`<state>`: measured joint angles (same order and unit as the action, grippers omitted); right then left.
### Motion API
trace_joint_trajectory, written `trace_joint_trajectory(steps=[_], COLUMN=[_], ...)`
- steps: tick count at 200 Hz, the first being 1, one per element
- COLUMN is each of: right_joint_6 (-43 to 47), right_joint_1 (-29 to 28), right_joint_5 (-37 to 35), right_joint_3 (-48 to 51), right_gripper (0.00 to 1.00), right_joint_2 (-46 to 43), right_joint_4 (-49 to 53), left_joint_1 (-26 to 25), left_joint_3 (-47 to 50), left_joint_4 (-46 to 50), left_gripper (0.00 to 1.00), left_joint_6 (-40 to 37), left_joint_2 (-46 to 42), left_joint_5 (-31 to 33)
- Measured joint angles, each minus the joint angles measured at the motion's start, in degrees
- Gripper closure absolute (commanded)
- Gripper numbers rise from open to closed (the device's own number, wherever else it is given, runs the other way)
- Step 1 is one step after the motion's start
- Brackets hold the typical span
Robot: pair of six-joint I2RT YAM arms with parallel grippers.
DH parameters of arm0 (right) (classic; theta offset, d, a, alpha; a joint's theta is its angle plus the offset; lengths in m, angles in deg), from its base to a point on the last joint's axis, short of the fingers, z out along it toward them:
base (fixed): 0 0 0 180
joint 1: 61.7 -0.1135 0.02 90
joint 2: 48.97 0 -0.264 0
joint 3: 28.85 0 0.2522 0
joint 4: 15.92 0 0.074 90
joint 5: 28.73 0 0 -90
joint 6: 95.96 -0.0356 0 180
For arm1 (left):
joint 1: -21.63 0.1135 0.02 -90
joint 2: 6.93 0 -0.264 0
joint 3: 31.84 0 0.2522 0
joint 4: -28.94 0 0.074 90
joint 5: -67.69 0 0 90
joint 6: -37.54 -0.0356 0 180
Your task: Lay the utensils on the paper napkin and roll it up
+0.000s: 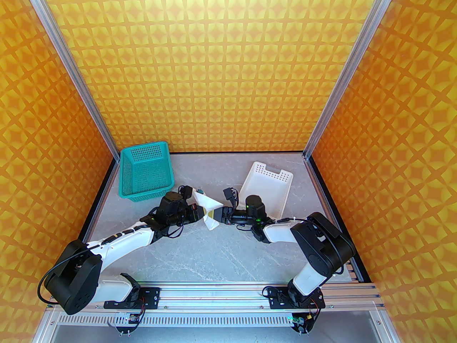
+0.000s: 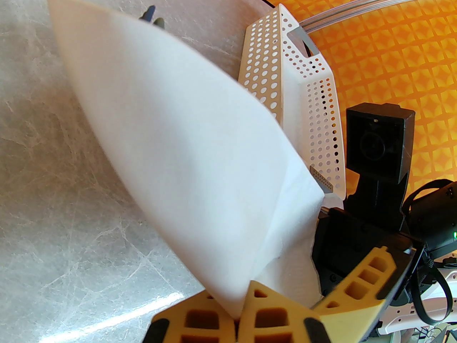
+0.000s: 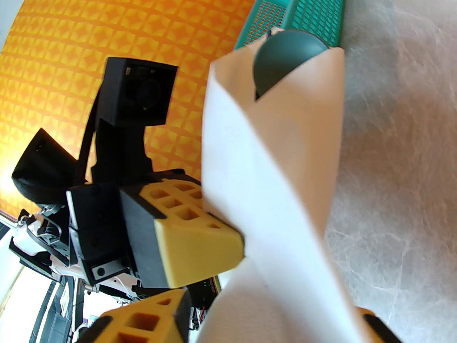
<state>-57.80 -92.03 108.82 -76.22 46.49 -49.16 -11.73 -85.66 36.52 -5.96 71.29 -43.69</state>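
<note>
I should open my left gripper and close it around the roll before my right gripper lets go of the roll, because my left gripper is pinching only the paper napkin's edge fold.
The paper napkin (image 1: pixel 209 209) is rolled loosely into a white cone and held up off the table between the two arms. My left gripper (image 2: pixel 239 320) is shut on its near end, the yellow fingers pinching the paper (image 2: pixel 185 138). Dark utensils are wrapped inside. A round spoon bowl (image 3: pixel 285 59) pokes out of the far end, and dark tips (image 2: pixel 151 14) show past the paper's edge. My right gripper (image 3: pixel 257 331) meets the roll from the right (image 1: pixel 220 215). Its fingers stand on either side of the napkin (image 3: pixel 271 191), which fills the gap between them.
A teal perforated basket (image 1: pixel 146 173) stands at the back left, close behind the left wrist. A white perforated tray (image 1: pixel 267 188) lies tilted at the back right, just behind the right wrist. Grey marble tabletop (image 1: pixel 221 255) stretches toward the near edge.
</note>
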Motion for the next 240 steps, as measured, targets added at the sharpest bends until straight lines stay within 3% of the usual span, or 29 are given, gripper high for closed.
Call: trace_joint_trajectory(steps=[39, 61, 104, 150, 198, 240], right_joint_6=[1.77, 1.88, 2.12, 2.21, 2.23, 4.09], right_joint_1=[-0.09, -0.09, 0.81, 4.66, 4.26, 1.40], right_joint_5=[-0.57, -1.05, -0.98, -0.98, -0.48, -0.59], right_joint_3=[-0.52, -0.55, -0.52, -0.13, -0.52, -2.58], right_gripper=[0.89, 1.00, 1.00, 1.00, 1.00, 1.00], right_joint_2=[-0.94, -1.73, -3.39, -9.29, -16.44, -20.63], right_joint_4=[3.52, 5.18, 5.70, 5.81, 5.44, 5.18], left_joint_1=[0.00, 0.09, 2.27, 9.42, 12.04, 8.11], left_joint_3=[0.00, 0.00, 0.04, 4.28, 9.49, 9.84], left_joint_4=[0.00, 0.02, 1.55, 1.53, -6.86, -19.04], left_gripper=[1.00, 0.90, 0.56, 0.31, 0.21, 0.15], left_joint_6=[0.17, 0.20, 0.68, 1.40, 5.25, 7.96], left_joint_2=[0.00, -0.02, -3.26, -15.32, -23.04, -19.85], left_joint_5=[-0.48, -0.66, -1.22, -4.39, -8.55, -10.29])
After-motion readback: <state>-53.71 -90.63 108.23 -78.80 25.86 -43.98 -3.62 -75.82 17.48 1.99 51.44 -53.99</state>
